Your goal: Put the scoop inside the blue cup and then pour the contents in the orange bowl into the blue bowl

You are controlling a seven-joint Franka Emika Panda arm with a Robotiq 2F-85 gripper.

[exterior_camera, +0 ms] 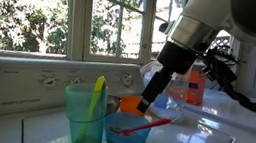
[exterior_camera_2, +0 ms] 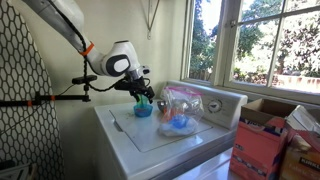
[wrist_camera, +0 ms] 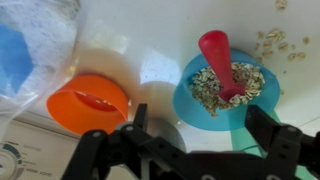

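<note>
The robot's gripper is tilted over the blue bowl (exterior_camera: 122, 137), off the scoop handle's loose end, so it should move back, straighten up and come down over the handle's tip (exterior_camera: 167, 122).
The blue bowl (wrist_camera: 192, 100) sits on the white washer top and holds oat flakes. The red-pink scoop (wrist_camera: 222, 60) lies in it, with its handle sticking out over the rim (exterior_camera: 151, 126). The orange bowl (wrist_camera: 88, 102) stands beside it and holds a few oat flakes; it also shows behind the blue bowl (exterior_camera: 126, 104). The teal-blue cup (exterior_camera: 86, 119) stands next to the blue bowl (exterior_camera: 124, 134) with a yellow utensil in it. My gripper (wrist_camera: 200, 128) is open and empty. It hovers just above the two bowls (exterior_camera: 150, 97), nearer the blue one.
A clear plastic bag (wrist_camera: 30, 40) with something blue inside lies by the orange bowl (exterior_camera_2: 180, 110). Loose flakes (wrist_camera: 275, 40) lie on the washer top past the blue bowl. An orange box (exterior_camera: 195, 86) stands behind. The washer's control panel (exterior_camera: 36, 81) runs along the window side.
</note>
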